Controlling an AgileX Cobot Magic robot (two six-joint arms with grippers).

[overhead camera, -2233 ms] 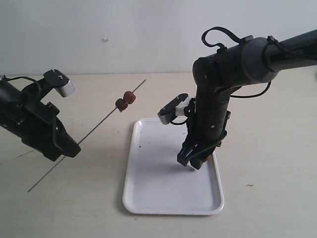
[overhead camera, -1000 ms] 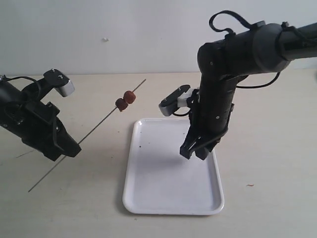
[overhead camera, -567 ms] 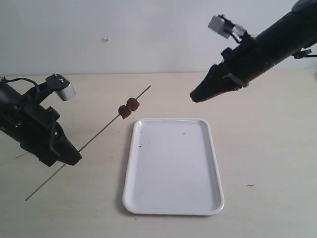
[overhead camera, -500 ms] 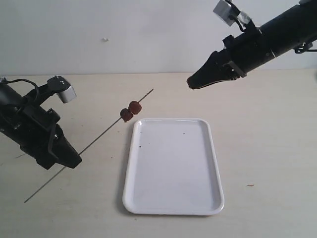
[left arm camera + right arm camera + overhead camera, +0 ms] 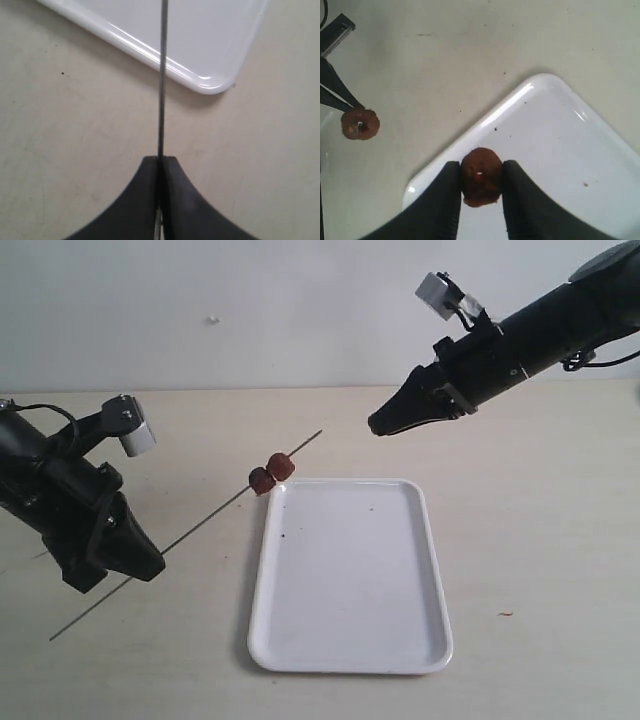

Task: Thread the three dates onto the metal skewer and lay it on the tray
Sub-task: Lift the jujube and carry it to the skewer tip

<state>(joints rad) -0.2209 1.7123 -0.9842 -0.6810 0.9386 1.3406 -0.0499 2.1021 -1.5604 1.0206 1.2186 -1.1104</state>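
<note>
I need to move up first because the third date in my right gripper is below the skewer's slanting line. I should then slide the date over the skewer's upper tip.
My left gripper is shut on the thin metal skewer, which slants up to the right above the table. Two dates sit threaded side by side near its upper end, just off the white tray's far left corner. The left wrist view shows the skewer running out from my shut left gripper over a tray corner. My right gripper hovers above the tray's far side, shut on the third date; one threaded date shows in that view.
Tiny brown crumbs lie on the tray, and one small scrap rests on the table right of it. A pale wall stands behind the beige table.
My right gripper has risen from the tray with the third date and swung back toward the skewer's tip. The left gripper has shifted the skewer and its two dates slightly toward the tray.
</note>
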